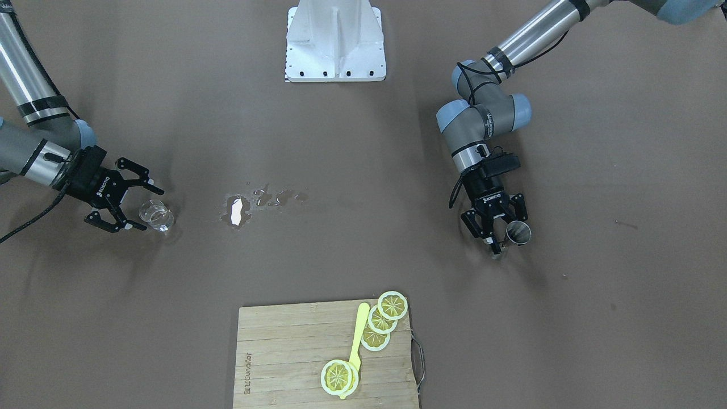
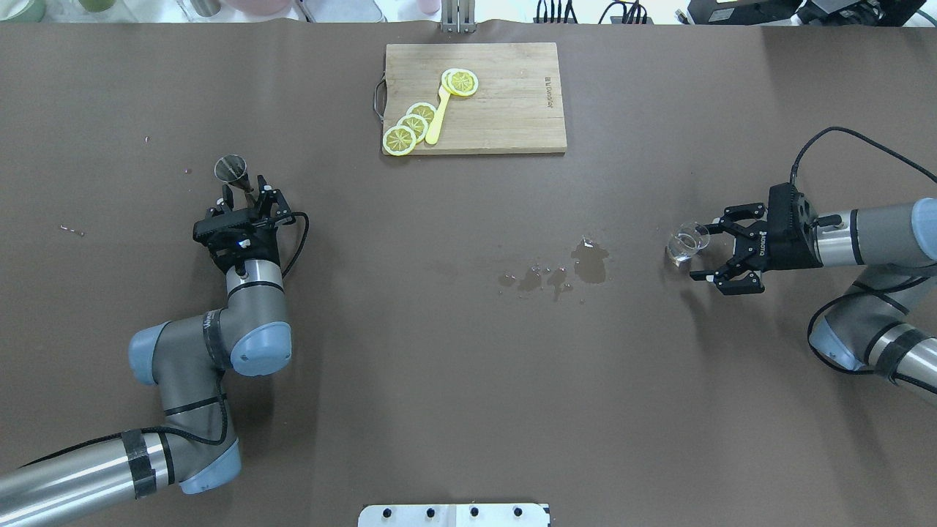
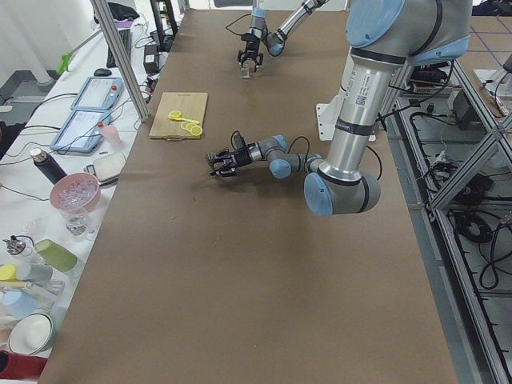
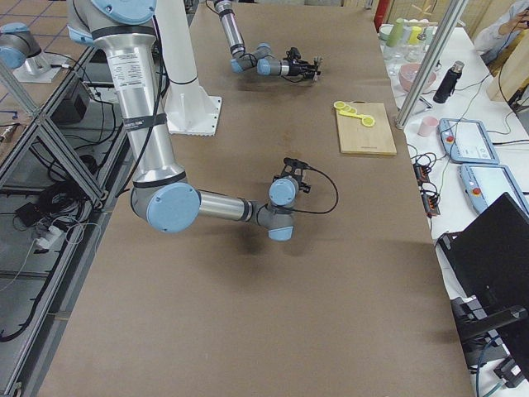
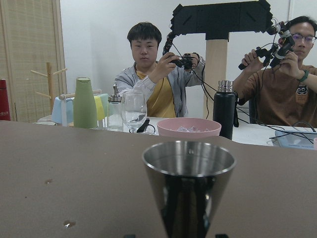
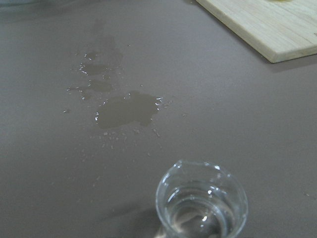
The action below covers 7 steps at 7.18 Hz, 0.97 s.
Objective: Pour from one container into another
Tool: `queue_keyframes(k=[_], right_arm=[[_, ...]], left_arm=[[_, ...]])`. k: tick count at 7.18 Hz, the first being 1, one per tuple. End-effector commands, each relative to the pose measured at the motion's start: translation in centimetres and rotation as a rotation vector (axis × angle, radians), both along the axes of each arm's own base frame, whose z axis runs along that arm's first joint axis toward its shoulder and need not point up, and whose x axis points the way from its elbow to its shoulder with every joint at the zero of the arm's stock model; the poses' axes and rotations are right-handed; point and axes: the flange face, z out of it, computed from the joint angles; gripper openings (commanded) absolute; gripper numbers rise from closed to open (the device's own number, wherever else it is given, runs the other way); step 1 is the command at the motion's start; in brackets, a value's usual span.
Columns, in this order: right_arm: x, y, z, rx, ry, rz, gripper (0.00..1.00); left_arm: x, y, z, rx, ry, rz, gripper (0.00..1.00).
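I expect some clear liquid to drip past the steel jigger when I pour from the clear glass cup, because a wet spill is already in the middle of the table.
The steel jigger stands upright on the brown table at the robot's left, and it fills the middle of the left wrist view. My left gripper is open right behind it, fingers on either side of its base, not closed on it. Over at the right the clear glass cup stands upright holding clear liquid. My right gripper is open, tilted down toward the table, its fingertips at the cup's sides without gripping it.
A wet spill lies mid-table, left of the cup. At the far edge sits a wooden cutting board with lemon slices and a yellow utensil. People sit beyond the table with bottles and a pink bowl.
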Motion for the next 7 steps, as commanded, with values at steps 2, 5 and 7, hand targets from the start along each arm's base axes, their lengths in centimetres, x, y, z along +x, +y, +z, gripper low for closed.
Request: queue_keyframes(k=[2, 5, 7], right_arm=[[0.2, -0.3, -0.3, 0.007, -0.008, -0.017, 0.89], [0.7, -0.9, 0.5, 0.024, -0.025, -0.028, 0.89], [0.8, -1.9, 0.4, 0.022, -0.023, -0.023, 0.89]], left_arm=[[-0.1, -0.2, 0.0, -0.001, -0.002, -0.003, 0.62], [0.2, -0.2, -0.4, 0.002, 0.005, -0.001, 0.55], [0.1, -0.3, -0.4, 0.001, 0.000, -0.004, 0.52]])
